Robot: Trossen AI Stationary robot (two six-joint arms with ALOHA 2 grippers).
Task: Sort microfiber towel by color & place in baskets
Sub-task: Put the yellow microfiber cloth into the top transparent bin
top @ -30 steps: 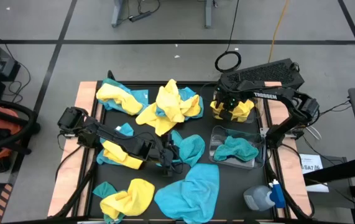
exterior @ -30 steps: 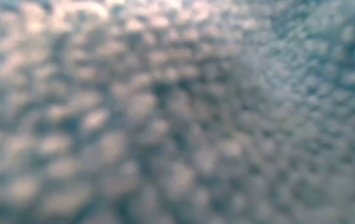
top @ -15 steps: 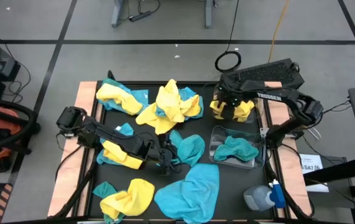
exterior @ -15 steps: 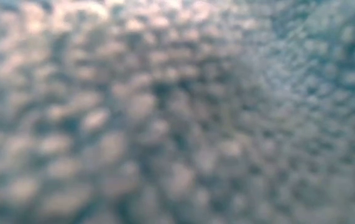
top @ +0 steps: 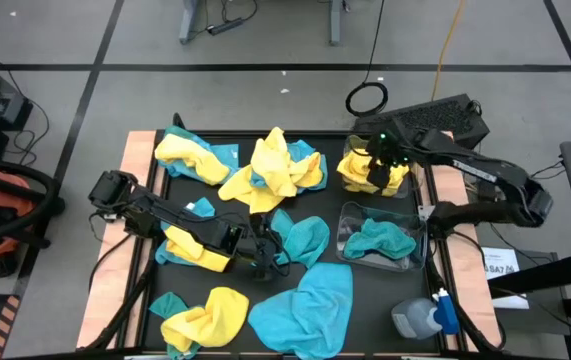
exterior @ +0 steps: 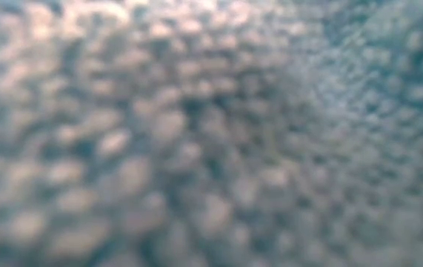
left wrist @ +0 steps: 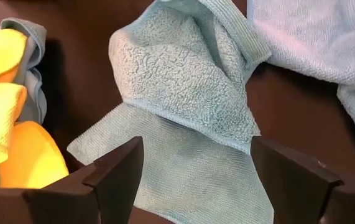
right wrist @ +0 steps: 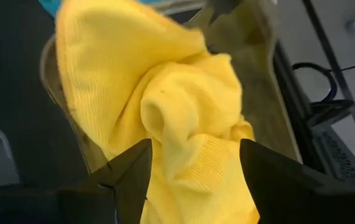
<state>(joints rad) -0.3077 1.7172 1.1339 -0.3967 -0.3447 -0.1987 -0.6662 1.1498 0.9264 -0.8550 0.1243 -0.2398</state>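
The bunched yellow towel's edge [right wrist: 71, 59] drapes over the far clear basket's rim [right wrist: 51, 68], so next my right gripper takes the towel nearer that edge and tucks it inside.
Yellow and teal microfiber towels lie scattered on the black table. My left gripper [top: 268, 255] [left wrist: 196, 149] is open just over a crumpled teal towel [top: 303, 238] [left wrist: 183, 106] at the table's middle, one finger on either side of its corner. My right gripper [top: 377, 170] [right wrist: 196, 152] hangs open above a bunched yellow towel [top: 353, 172] [right wrist: 165, 112], which lies in the far clear basket [right wrist: 258, 56]. The near clear basket [top: 346, 216] holds a teal towel [top: 380, 240].
More towels lie in heaps at the far middle [top: 265, 170], far left [top: 190, 155], near left [top: 205, 318] and near middle [top: 305, 305]. A black perforated box [top: 435, 118] sits at the far right, a blue-capped bottle [top: 423, 318] at the near right. Cloth [exterior: 211, 133] fills the low view.
My right gripper has risen off the yellow towel in the far basket and drawn back toward the table's right edge. The towel stays bunched in the basket.
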